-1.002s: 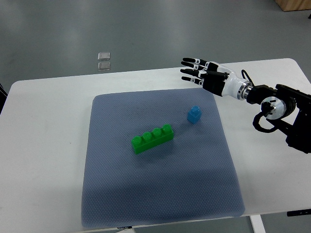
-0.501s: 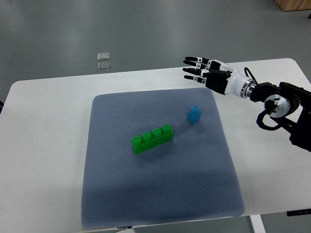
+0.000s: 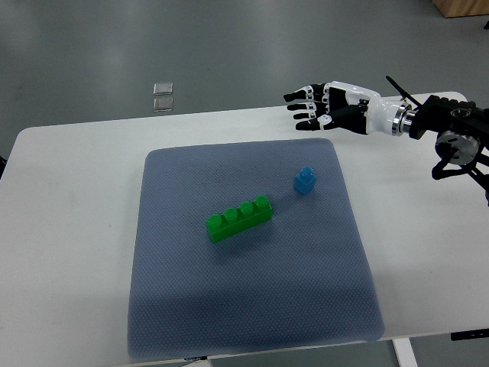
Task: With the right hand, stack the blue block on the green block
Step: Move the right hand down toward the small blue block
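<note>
My right gripper is hovering over the table's back edge (image 3: 278, 112), beyond the blue block. It should come back and lower its open fingers around the blue block (image 3: 305, 181).
A small blue block (image 3: 305, 180) stands on the grey-blue mat (image 3: 244, 306), right of centre. A long green block (image 3: 239, 219) with several studs lies at an angle near the mat's middle, apart from the blue one. My right hand (image 3: 315, 107) comes in from the right edge and hovers over the table's back edge, beyond the blue block. Its fingers are spread and hold nothing. The left arm does not show.
The mat covers the middle of the white table (image 3: 69, 229). Two small clear squares (image 3: 163, 95) lie on the grey floor behind the table. A wooden object (image 3: 462, 8) shows at the top right corner.
My right hand and forearm have risen and drawn back toward the table's far right; the hand stays open. The blocks have not moved.
</note>
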`<control>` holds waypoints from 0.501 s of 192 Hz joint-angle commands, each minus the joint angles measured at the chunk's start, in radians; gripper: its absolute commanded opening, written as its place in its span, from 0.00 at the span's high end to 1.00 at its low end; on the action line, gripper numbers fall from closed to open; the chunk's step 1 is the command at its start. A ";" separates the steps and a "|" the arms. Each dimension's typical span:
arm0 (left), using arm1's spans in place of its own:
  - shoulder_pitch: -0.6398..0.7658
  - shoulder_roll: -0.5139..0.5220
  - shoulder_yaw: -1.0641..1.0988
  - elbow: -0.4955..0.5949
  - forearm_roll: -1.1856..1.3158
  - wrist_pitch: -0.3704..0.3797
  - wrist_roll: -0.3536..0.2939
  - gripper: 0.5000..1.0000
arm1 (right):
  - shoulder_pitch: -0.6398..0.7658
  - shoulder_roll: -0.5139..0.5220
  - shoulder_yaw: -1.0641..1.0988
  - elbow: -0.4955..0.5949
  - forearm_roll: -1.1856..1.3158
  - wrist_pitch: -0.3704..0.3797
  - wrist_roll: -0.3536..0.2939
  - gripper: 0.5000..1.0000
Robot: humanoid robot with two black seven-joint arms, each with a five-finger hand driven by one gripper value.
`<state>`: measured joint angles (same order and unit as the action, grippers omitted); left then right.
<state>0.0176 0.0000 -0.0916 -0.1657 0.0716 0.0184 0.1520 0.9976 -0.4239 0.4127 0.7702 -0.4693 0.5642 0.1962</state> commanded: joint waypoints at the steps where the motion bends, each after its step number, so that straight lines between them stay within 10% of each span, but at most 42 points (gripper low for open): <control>1: -0.001 0.000 0.000 0.000 0.001 0.000 0.000 0.00 | 0.035 -0.003 -0.002 0.000 -0.140 -0.006 0.022 0.16; 96: -0.001 0.000 0.000 0.000 0.001 0.000 0.000 0.00 | 0.081 -0.021 -0.005 0.147 -0.764 -0.095 0.097 0.18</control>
<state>0.0177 0.0000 -0.0916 -0.1657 0.0714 0.0184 0.1516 1.0803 -0.4334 0.4097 0.8696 -1.1214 0.5043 0.2943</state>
